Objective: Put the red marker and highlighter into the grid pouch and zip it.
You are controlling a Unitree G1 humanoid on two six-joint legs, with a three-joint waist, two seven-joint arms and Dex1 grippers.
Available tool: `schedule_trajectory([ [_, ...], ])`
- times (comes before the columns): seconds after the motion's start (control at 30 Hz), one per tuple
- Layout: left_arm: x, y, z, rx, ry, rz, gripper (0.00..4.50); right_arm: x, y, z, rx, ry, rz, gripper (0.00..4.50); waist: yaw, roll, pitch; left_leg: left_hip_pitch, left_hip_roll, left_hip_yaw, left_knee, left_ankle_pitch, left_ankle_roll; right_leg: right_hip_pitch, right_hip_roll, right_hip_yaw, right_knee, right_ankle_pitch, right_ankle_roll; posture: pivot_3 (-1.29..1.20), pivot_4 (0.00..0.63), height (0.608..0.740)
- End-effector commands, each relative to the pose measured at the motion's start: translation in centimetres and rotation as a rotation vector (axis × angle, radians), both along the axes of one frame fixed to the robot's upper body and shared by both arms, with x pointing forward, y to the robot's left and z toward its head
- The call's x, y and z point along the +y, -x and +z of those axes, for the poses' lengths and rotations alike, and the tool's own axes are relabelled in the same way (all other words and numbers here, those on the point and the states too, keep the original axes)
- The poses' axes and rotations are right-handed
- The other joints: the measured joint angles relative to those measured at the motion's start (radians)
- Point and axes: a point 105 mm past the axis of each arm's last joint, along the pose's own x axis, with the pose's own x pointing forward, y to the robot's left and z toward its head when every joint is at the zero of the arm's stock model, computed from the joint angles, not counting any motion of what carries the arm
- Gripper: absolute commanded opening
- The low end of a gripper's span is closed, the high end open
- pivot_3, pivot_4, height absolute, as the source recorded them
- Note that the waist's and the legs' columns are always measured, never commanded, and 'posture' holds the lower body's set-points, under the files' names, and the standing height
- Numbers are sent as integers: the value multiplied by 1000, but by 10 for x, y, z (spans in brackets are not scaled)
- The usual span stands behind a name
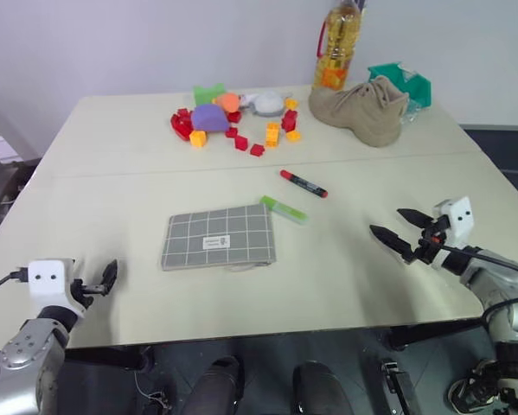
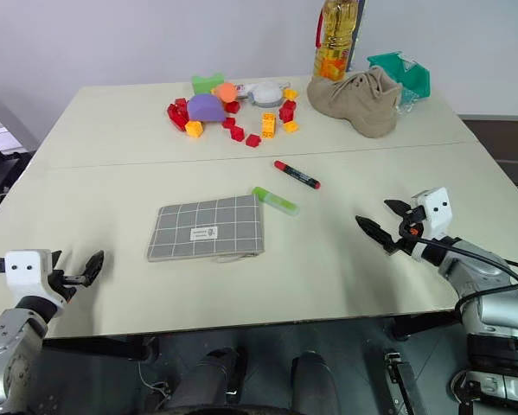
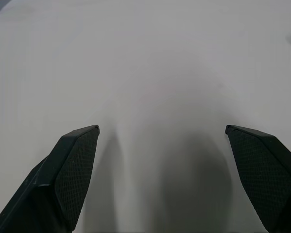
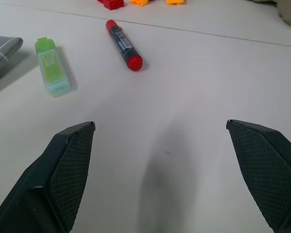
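A pale strap (image 1: 243, 267) sticks out at the grid pouch's near edge (image 1: 218, 238). I expect the strap to hang down below the grid pouch when I lift it.
The grid pouch (image 1: 219, 237) lies flat near the middle of the table, grey with white lines and a small white label. Just beyond its far right corner lies the light-green highlighter (image 1: 284, 209), and a little farther back the red marker (image 1: 303, 183), both also visible as highlighter (image 4: 52, 67) and marker (image 4: 124, 44) in the right wrist view. My right gripper (image 1: 395, 227) hovers open over the table's right side, pointing toward the pens, nothing between its fingers. My left gripper (image 1: 105, 278) is open and empty at the near left edge, over bare tabletop (image 3: 155, 87).
At the back of the table sit several small red and orange toy blocks (image 1: 241, 130), a purple and green toy, a tan boot (image 1: 362, 108), an oil bottle (image 1: 336, 45) and a green box (image 1: 401, 82). The table's front edge (image 1: 267, 333) is close to both arms.
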Motion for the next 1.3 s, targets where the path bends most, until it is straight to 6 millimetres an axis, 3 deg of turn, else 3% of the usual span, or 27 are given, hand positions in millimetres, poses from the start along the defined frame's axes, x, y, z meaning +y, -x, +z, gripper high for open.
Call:
schedule_trajectory([
  [0.03,3,1,14,-45,-24,5,4459,0,-2,12,-43,8,8,4500,6,0,0,0,0,0,0,0,0,0,0,0,0,0,0,0,150,740],
  [0.17,1,-2,21,-97,19,10,4459,7,-4,16,-62,4,17,4500,12,0,0,0,0,0,0,0,0,0,0,0,0,0,0,0,150,740],
  [0.33,-1,-5,21,-96,-6,10,4459,30,-12,34,-111,-50,70,4500,11,0,0,0,0,0,0,0,0,0,0,0,-1,0,0,0,150,740],
  [0.53,-8,-7,16,-107,-6,9,4459,99,-15,61,-194,-144,259,4500,10,0,0,0,0,0,0,0,0,0,0,0,-1,0,0,0,150,740],
  [0.63,-11,-9,15,-114,-6,-4,4500,139,-13,65,-207,-164,358,3611,11,0,0,0,0,0,0,0,0,0,0,0,-1,0,0,0,150,740],
  [0.8,-14,-16,18,-126,-22,-33,4500,192,-15,45,-150,-76,437,969,12,0,0,0,0,-1,0,0,0,-2,1,0,-2,1,0,0,150,740],
  [0.87,-14,-17,19,-135,-25,-40,4500,204,-18,39,-133,-69,439,31,12,0,0,0,0,-1,0,0,0,-4,1,0,-2,1,0,0,150,740],
  [1.03,-15,-20,23,-146,-59,-80,4500,226,-32,2,-24,67,391,31,7,-1,0,0,0,-1,-1,0,0,-5,2,-1,-2,1,-1,0,150,740],
  [1.17,-17,-19,25,-126,-154,-174,4500,226,-45,-18,73,88,314,31,4,0,0,0,0,-1,-1,0,0,-5,2,-1,-1,1,-1,0,150,740],
  [1.3,-19,-19,26,-99,-290,-286,4500,230,-43,-33,129,121,331,31,3,0,0,0,0,-1,-2,0,-1,-6,2,-1,-1,2,-2,0,150,740],
])
